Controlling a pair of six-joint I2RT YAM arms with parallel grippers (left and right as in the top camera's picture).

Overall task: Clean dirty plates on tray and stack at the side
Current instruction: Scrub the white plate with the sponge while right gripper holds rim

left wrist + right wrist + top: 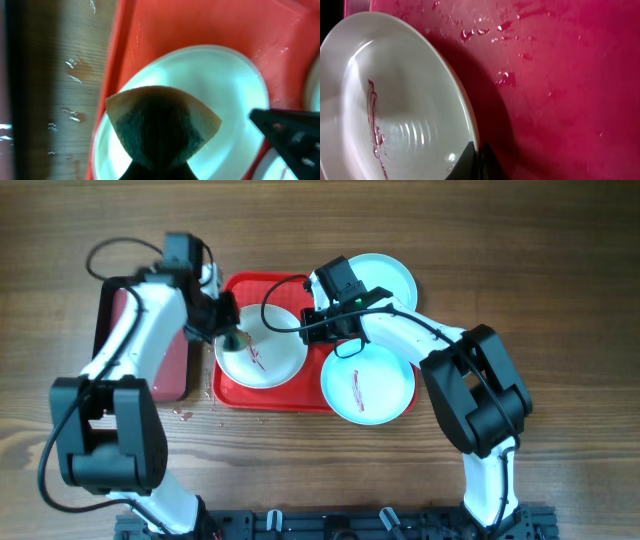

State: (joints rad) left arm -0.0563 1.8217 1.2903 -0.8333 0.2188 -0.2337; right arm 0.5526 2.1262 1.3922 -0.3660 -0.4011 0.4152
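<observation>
Reddish smears run across the white plate's middle (257, 359) and the sponge is at the plate's rim, so the robot's left gripper should rub the sponge over the smears toward the plate's near rim (260, 384).
A white plate (268, 360) with reddish smears lies on the left part of the red tray (300, 395). My left gripper (222, 330) is shut on a green and yellow sponge (233, 340) that is held above the plate's left side. In the left wrist view the sponge (160, 125) covers part of the plate (225, 85). My right gripper (308, 327) is shut on the plate's right rim. The right wrist view shows its fingers (477, 161) pinching the rim of the plate (405, 100). A smeared light blue plate (368, 383) lies at the tray's right end. Another light blue plate (390, 278) sits behind, on the tray's back right corner.
A smaller black-rimmed tray with a maroon inside (168, 360) lies left of the red tray, under my left arm. Water drops lie on the wood (185, 415) by the tray's front left corner and on the tray floor (505, 77).
</observation>
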